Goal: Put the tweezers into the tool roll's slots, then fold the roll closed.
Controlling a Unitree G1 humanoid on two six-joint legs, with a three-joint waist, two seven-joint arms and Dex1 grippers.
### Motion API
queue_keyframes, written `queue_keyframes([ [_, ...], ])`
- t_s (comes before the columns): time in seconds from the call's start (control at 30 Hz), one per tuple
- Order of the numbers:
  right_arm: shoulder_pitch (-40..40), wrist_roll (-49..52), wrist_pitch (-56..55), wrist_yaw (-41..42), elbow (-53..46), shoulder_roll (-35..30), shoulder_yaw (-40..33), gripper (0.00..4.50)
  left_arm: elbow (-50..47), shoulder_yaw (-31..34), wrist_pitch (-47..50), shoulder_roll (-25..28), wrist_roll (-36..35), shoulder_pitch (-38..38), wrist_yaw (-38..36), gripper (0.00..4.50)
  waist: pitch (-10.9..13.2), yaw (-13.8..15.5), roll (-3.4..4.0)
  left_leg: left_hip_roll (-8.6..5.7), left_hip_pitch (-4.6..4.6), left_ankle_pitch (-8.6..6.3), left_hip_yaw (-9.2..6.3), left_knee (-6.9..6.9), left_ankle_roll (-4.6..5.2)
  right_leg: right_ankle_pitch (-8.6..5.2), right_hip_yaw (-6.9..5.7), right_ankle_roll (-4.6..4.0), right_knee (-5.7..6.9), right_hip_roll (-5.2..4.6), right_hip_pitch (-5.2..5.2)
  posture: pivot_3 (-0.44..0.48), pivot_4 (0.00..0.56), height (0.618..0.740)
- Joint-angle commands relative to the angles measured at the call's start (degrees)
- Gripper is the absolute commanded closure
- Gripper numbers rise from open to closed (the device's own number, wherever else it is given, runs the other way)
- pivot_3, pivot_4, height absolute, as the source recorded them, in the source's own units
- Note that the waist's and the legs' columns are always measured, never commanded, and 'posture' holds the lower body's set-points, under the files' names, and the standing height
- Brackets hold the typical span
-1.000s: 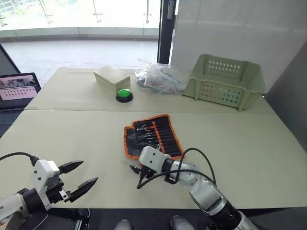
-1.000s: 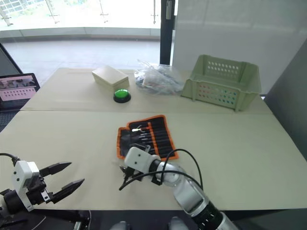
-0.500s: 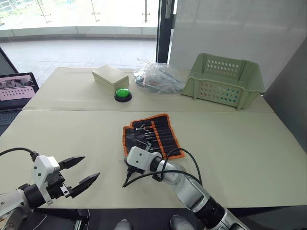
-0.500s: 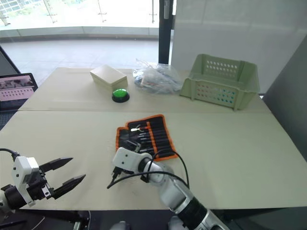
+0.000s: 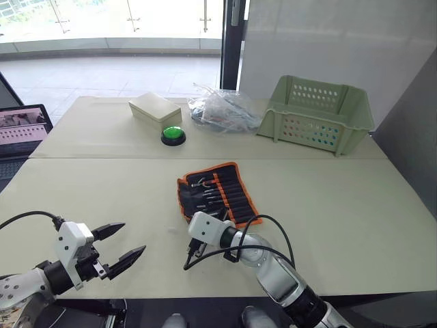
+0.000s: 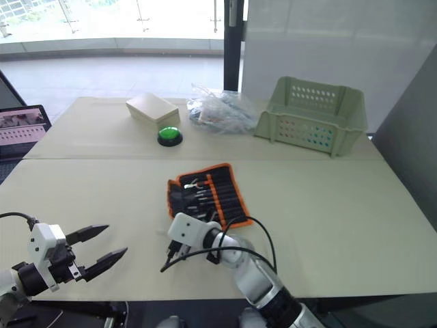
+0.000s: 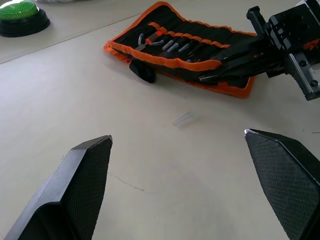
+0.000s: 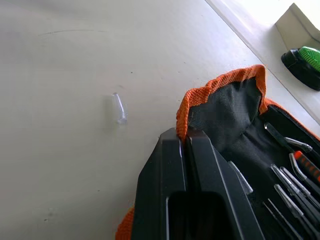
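Observation:
My right gripper will bend the near flap (image 7: 172,71) over the tweezers' ends when it folds it, because the flap's orange edge (image 7: 162,60) is pinched between its fingers beside the tweezers.
The black tool roll (image 5: 217,193) with orange trim lies open and flat in the middle of the table. Several slim tweezers (image 8: 291,196) sit in its slots (image 7: 186,45) beside a red-handled tool. My right gripper (image 8: 182,133) is at the roll's near left edge, shut on the orange trim of the tool roll (image 8: 220,85). My left gripper (image 5: 117,244) hovers open over bare table to the left of the roll, holding nothing.
A small clear plastic cap (image 8: 119,107) lies on the table just left of the roll. A green button (image 5: 173,134), a beige box (image 5: 156,108), a heap of plastic bags (image 5: 222,109) and a green basket (image 5: 315,113) stand at the back. A laptop (image 5: 22,126) is far left.
My right gripper has gone from open to shut, closing on the roll's near left edge. The left gripper has stayed open.

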Motion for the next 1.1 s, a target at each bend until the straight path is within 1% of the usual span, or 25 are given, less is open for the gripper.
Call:
queue_keyframes([
  [0.03, 0.81, 4.17, -3.77, 4.25, -4.37, -2.0, -2.34, 4.46, 0.92, -0.07, -2.13, 0.54, 0.15, -0.83, -0.62, 0.0, 0.0, 0.0, 0.0, 0.0, 0.01, 0.0, 0.0, 0.0, 0.0, 0.0, 0.0, 0.0, 0.0, 0.0, 0.0, 0.0, 0.15, 0.713],
  [0.13, 2.66, 7.95, -7.17, 9.64, -7.35, -6.51, -3.77, 4.46, 3.88, -2.05, -3.24, 1.69, 1.31, -3.49, -1.7, 0.0, 0.0, 0.29, 0.01, 0.0, 0.05, 0.0, 0.0, 0.02, 0.0, 0.0, -0.01, 0.0, 0.02, 0.01, 0.05, 0.0, 0.15, 0.713],
  [0.23, 4.47, 11.01, -9.54, 13.81, -10.03, -11.14, -5.98, 4.46, 6.75, -5.34, -3.78, 3.36, 2.96, -7.13, -3.02, 0.0, 0.0, 0.41, 0.0, -0.02, 0.01, 0.0, 0.0, 0.06, 0.0, 0.0, -0.02, 0.0, 0.0, 0.0, 0.05, 0.0, 0.15, 0.713],
  [0.3, 5.59, 12.71, -11.01, 16.38, -11.35, -14.26, -7.46, 4.46, 9.14, -8.13, -4.95, 4.69, 3.94, -10.13, -5.3, 0.0, 0.0, 0.42, 0.0, -0.02, 0.02, 0.0, -0.01, 0.07, 0.0, 0.0, -0.03, 0.01, 0.0, 0.01, 0.05, 0.0, 0.15, 0.713],
  [0.4, 7.34, 15.14, -12.46, 19.74, -13.47, -18.44, -9.45, 4.46, 15.35, -13.15, -9.69, 6.25, 7.05, -16.38, -9.41, 0.0, 0.0, 0.63, 0.02, -0.02, 0.04, 0.0, 0.0, 0.07, 0.01, 0.0, -0.03, 0.01, 0.03, 0.02, 0.07, 0.0, 0.15, 0.713],
  [0.47, 8.71, 16.16, -13.18, 21.17, -14.77, -20.64, -10.47, 4.46, 21.6, -17.33, -13.39, 6.2, 9.12, -22.8, -12.77, 0.0, 0.0, 0.74, 0.02, -0.03, 0.03, 0.0, 0.0, 0.08, 0.01, 0.0, -0.03, 0.01, 0.02, 0.02, 0.08, 0.0, 0.15, 0.713],
  [0.6, 9.97, 17.03, -13.45, 22.22, -16.04, -21.98, -11.53, 4.46, 31.82, -22.83, -19.89, 5.22, 12.14, -32.16, -17.74, 0.0, 0.0, 0.85, 0.02, -0.04, 0.01, 0.01, 0.0, 0.1, 0.01, 0.0, -0.04, 0.0, 0.07, 0.05, 0.05, 0.0, 0.15, 0.713],
  [0.7, 10.29, 16.43, -12.98, 21.59, -16.47, -22.22, -12.27, 4.46, 40.09, -27.04, -23.28, 2.9, 13.52, -40.96, -21.85, 0.0, 0.0, 1.22, 0.03, -0.04, -0.01, 0.01, 0.0, 0.14, 0.02, 0.0, -0.04, 0.0, 0.14, 0.05, 0.04, 0.0, 0.15, 0.713],
  [0.87, 10.92, 15.59, -11.83, 20.12, -17.37, -22.05, -12.93, 4.46, 51.79, -31.59, -29.51, -1.06, 16.04, -50.67, -27.27, 0.0, 0.0, 1.43, 0.02, -0.07, -0.12, 0.0, -0.02, 0.51, 0.03, 0.01, -0.06, 0.01, 0.32, 0.04, 0.04, 0.0, 0.15, 0.713],
  [0.97, 11.73, 15.02, -10.94, 19.18, -18.38, -21.89, -13.08, 4.46, 58.32, -32.94, -32.72, -3.2, 16.77, -55.16, -30.29, 0.0, 0.0, 1.35, 0.02, -0.08, -0.15, -0.01, -0.03, 0.6, 0.04, 0.0, -0.07, 0.01, 0.37, 0.05, 0.03, 0.0, 0.15, 0.713],
  [1.1, 12.64, 14.29, -9.85, 18.14, -19.5, -21.79, -13.14, 4.5, 63.23, -33.19, -34.73, -4.68, 16.39, -57.97, -33.69, 1.17, 0.0, 1.19, 0.02, -0.08, -0.19, -0.06, -0.03, 0.82, 0.14, 0.0, -0.06, 0.02, 0.49, 0.08, 0.03, 0.0, 0.15, 0.713],
])
